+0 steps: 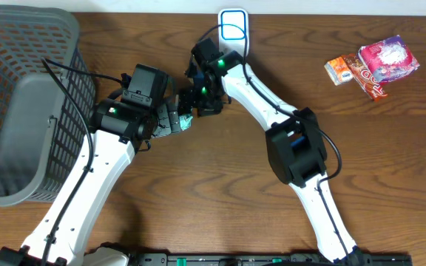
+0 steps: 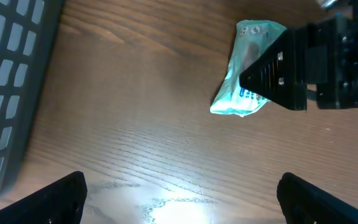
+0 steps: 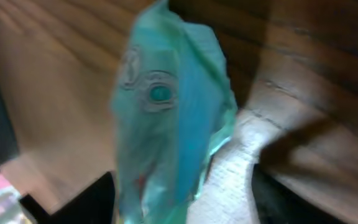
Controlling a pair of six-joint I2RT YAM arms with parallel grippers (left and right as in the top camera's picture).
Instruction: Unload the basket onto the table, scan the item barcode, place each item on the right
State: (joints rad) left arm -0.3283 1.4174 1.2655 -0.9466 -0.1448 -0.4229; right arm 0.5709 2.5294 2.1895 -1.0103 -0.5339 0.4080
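Observation:
I should pull the teal packet (image 1: 186, 122) onto the open wood (image 1: 220, 128) with my right gripper, because the packet lies next to my left gripper. My right gripper should then pick it up from above before scanning.
A crumpled teal packet (image 2: 244, 74) lies on the wooden table, between the two arms in the overhead view (image 1: 186, 120). My right gripper (image 3: 184, 202) stands around the packet (image 3: 166, 124). Its left finger is against the packet, and a strip of table shows between the packet and the right finger, so the jaws are open. The left wrist view shows that gripper (image 2: 303, 65) as a black block over the packet's right side. My left gripper (image 2: 182, 199) is wide open over bare wood, a little short of the packet, with nothing between its fingers.
A white scanner with a blue ring (image 1: 233, 29) stands at the table's far edge, behind the right arm. A dark mesh basket (image 1: 50, 29) with a grey liner fills the left side. Three snack packets (image 1: 376, 63) lie at the far right.

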